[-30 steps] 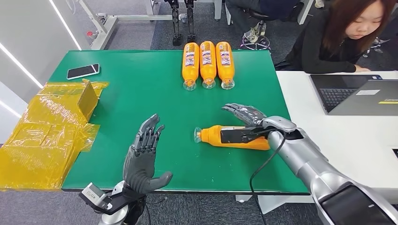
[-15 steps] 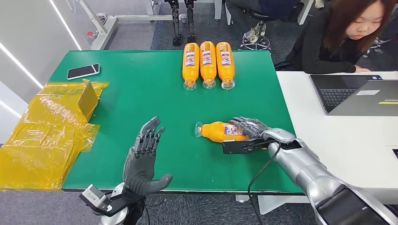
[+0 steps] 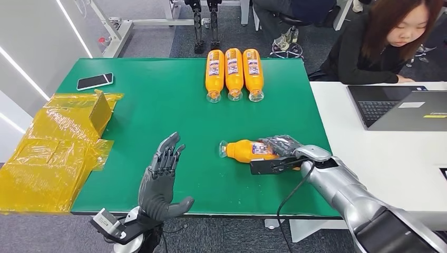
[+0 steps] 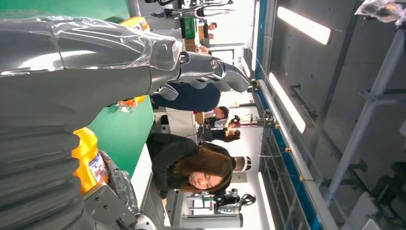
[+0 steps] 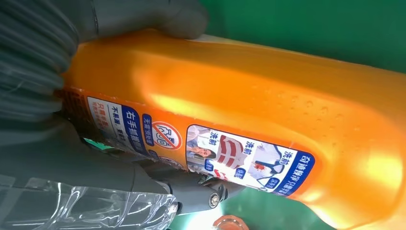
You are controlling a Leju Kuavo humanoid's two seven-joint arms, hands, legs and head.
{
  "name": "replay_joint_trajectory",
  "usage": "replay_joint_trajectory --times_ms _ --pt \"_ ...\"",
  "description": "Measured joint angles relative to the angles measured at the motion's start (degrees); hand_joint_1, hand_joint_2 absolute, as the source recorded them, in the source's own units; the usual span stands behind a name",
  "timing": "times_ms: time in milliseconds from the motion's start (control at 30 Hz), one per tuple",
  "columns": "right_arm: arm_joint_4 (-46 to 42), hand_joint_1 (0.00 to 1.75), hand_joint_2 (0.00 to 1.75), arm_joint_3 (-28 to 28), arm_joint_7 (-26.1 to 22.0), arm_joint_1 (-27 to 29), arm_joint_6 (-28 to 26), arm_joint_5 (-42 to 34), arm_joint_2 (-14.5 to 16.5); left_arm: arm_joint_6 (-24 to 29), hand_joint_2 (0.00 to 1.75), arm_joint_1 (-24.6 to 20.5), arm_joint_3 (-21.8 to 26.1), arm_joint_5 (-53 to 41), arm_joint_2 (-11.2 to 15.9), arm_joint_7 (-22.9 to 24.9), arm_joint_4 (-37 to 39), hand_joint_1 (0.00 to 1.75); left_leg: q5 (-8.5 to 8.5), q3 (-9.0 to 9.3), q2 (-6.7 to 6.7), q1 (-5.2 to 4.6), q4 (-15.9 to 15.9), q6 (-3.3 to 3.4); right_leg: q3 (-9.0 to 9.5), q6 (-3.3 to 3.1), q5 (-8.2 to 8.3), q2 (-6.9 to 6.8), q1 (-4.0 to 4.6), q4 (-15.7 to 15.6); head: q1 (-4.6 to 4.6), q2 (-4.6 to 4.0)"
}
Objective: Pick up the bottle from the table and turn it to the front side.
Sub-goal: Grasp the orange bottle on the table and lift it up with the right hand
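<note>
The clear cap point(image 3: 223, 149) is straight on the bottle's neck, so I expect the bottle point(image 3: 248, 151) to stay in one piece and hang below the cap end when the robot carries it.
An orange bottle point(image 3: 243, 150) lies on its side on the green table point(image 3: 158, 105), clear cap end toward my left. My right hand point(image 3: 280, 151) grips its body, fingers wrapped over the far side and thumb along the near side. In the right wrist view the bottle point(image 5: 268, 96) shows a blue and white label point(image 5: 210, 151) between my fingers point(image 5: 143, 17) and thumb. My left hand point(image 3: 162, 176) stands open with fingers apart near the table's front edge, well to the left of the bottle. The left wrist view shows that hand point(image 4: 95, 62) with the bottle point(image 4: 88, 160) beyond it.
Three more orange bottles point(image 3: 233, 71) lie side by side at the table's far edge. A phone point(image 3: 94, 81) rests at the far left, above crumpled yellow plastic wrap point(image 3: 52, 147). A person point(image 3: 385, 39) sits at a white desk with a laptop point(image 3: 395, 108) on the right.
My right hand has closed its fingers over the bottle. The bottle has rolled a little away from me, and its label now shows on top. My left hand stays put.
</note>
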Motion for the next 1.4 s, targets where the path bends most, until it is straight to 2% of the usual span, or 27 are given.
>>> replay_joint_trajectory --times_ms 633,767,833,967,1167,1267,1400 --pt "-2.46 1.75 1.75 0.32 -0.57 0.34 -4.03 -2.33 0.04 0.05 1.75 0.68 0.11 -0.61 -0.03 0.0 -0.52 0.0 0.01 -0.04 0.0 0.0 0.0 0.01 -0.01 0.02 0.02 0.0 0.0 0.01 0.0 0.0" --pt "-15.82 1.75 1.75 -1.76 4.23 0.89 -13.94 -1.47 -1.75 2.37 1.75 2.48 1.15 -0.42 0.3 0.0 -2.03 0.0 0.03 -0.23 0.08 0.0 0.01 0.01 -0.31 -0.02 0.07 0.12 -0.01 0.03 -0.02 0.0" --pt "-21.79 1.75 1.75 -2.87 5.87 1.72 -15.17 0.74 -2.64 2.57 1.75 2.75 1.56 -0.61 0.33 0.0 -2.32 0.0 0.03 -0.29 0.03 0.0 0.0 0.01 -0.37 -0.01 0.04 0.07 0.0 0.03 -0.01 0.0" --pt "-32.37 1.75 1.75 -4.96 9.15 5.39 -18.87 7.46 -3.44 2.27 1.75 2.38 2.67 -1.42 -0.38 0.74 -2.4 0.0 0.01 -0.38 0.04 0.01 -0.01 -0.01 -0.46 0.01 0.02 0.08 0.01 0.02 -0.01 0.0" --pt "-45.13 1.75 1.75 -6.45 10.32 16.36 -24.2 15.87 -3.94 1.52 1.75 1.74 4.26 -2.04 -1.51 1.63 -2.44 0.0 -0.04 -0.49 0.01 0.0 -0.02 0.01 -0.51 0.03 -0.01 0.02 0.01 0.01 0.0 0.0" --pt "-48.29 1.75 1.75 -6.22 10.83 21.12 -25.55 17.88 -3.23 1.21 1.75 0.9 4.53 -1.73 -1.89 1.72 -2.26 0.0 -0.05 -0.54 0.01 0.0 -0.03 0.03 -0.54 0.03 -0.02 0.01 0.01 0.01 -0.01 0.0" --pt "-50.91 1.75 1.75 -5.94 12.15 26.11 -26.45 20.88 -0.72 0.63 1.75 -0.78 4.73 -0.74 -2.44 1.89 -1.07 0.0 -0.04 -0.54 0.02 0.01 -0.03 0.03 -0.56 0.03 -0.02 0.02 0.01 0.02 -0.01 0.0"
